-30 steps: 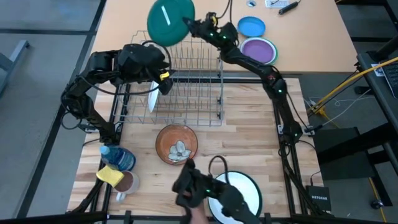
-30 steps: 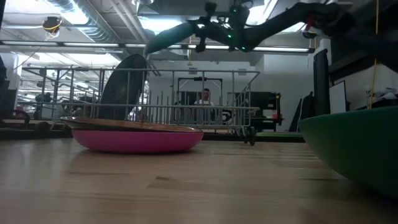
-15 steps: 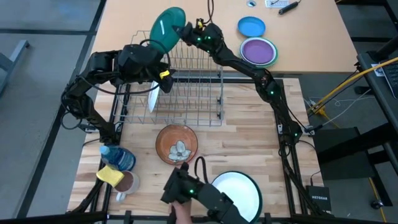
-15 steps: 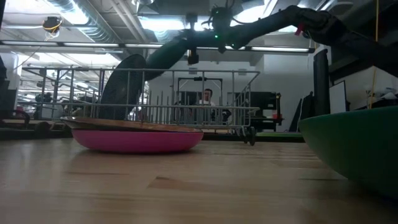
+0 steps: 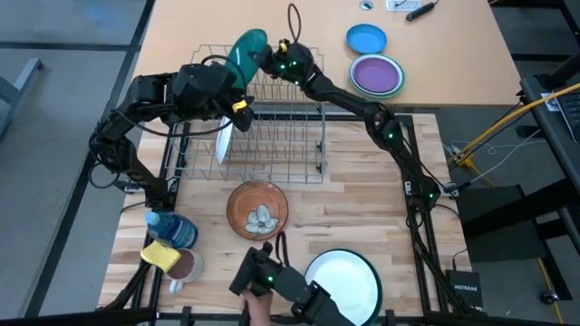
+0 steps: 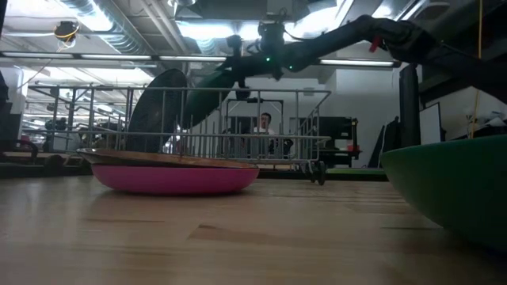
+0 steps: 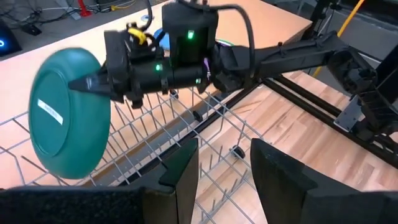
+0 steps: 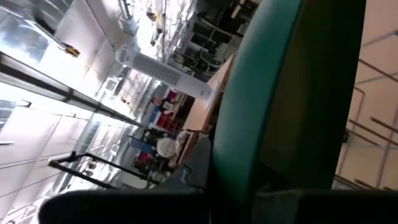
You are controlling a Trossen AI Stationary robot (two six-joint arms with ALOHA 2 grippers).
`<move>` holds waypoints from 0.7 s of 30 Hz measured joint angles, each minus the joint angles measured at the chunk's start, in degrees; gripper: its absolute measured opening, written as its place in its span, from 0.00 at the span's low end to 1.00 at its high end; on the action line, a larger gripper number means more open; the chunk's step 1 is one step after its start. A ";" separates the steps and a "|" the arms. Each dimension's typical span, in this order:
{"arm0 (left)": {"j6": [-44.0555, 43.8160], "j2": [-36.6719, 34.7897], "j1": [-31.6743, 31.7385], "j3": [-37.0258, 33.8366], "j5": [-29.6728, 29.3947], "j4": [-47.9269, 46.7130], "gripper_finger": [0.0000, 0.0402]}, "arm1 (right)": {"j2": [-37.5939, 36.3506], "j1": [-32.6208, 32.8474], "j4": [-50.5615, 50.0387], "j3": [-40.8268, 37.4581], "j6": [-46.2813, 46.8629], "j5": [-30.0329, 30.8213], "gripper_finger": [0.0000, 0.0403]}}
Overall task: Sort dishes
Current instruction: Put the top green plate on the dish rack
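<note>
The teal plate (image 5: 243,56) is leaning crooked over the dish rack's wires. My right gripper should keep hold of its rim (image 7: 104,107) and turn the plate upright before letting it go.
My right gripper (image 5: 264,56) is shut on a teal plate (image 5: 243,54) over the far left part of the wire dish rack (image 5: 272,136). The plate also shows in the left wrist view (image 7: 62,130), its underside with a white label toward that camera. My left gripper (image 7: 227,171) is open and empty, above the rack's left end beside a white plate (image 5: 222,140) standing on edge in the rack. A brown bowl on a pink plate (image 5: 257,210) and a large white green-rimmed plate (image 5: 343,281) rest on the table. A green bowl (image 6: 451,190) shows close in the low view. My right gripper pinches the teal plate's rim (image 7: 102,112) between its two fingers, one on each face. The fingers come about level from the table's right. The plate stands nearly on edge, tilted, its lower part down among the rack's wires; I cannot tell whether it touches them.
A bright-blue dish (image 5: 366,39) and a purple dish (image 5: 377,74) lie beyond the rack at the far right. A bottle, sponge and cup (image 5: 172,249) stand at the near left. A dark cabled device (image 5: 272,276) sits at the near edge.
My right gripper has carried the teal plate down and a little toward the table's near and left edges, to the rack. The plate has tipped from lying nearly flat to nearly on edge. The dark device at the near edge has shifted left.
</note>
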 joint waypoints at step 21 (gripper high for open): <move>1.94 0.02 0.02 0.00 -1.51 -0.06 0.33 | 1.10 0.44 -6.07 0.07 -4.63 4.73 0.06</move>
